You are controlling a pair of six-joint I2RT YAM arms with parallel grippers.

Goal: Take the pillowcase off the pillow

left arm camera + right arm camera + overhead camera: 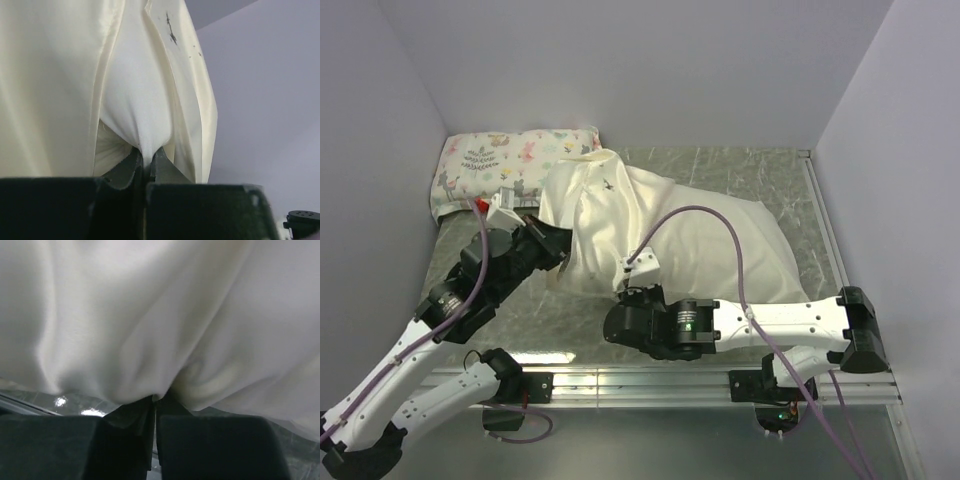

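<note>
I keep pulling the pillowcase fold point(617, 262) with my right gripper, away from my left gripper, which holds the white pillow point(138, 107), until the pillow's end comes out, and then let go.
The white pillow point(740, 250) lies across the middle of the table, its right half bare. The cream pillowcase point(595, 215) is bunched over its left end. My left gripper point(563, 243) is at the left edge of the bunched cover. In the left wrist view the gripper point(145, 152) is shut on a pinch of whiter pillow fabric point(135, 90) showing between cream folds of the pillowcase point(50, 75). My right gripper point(625, 290) is at the cover's near lower edge. In the right wrist view it point(155, 397) is shut on a fold of the pillowcase point(225, 375).
A smaller floral animal-print pillow point(500, 160) lies against the back left wall, touching the bunched cover. The marbled tabletop point(750, 170) shows behind and to the right of the pillow. Walls enclose the back and both sides. A metal rail point(650, 380) runs along the near edge.
</note>
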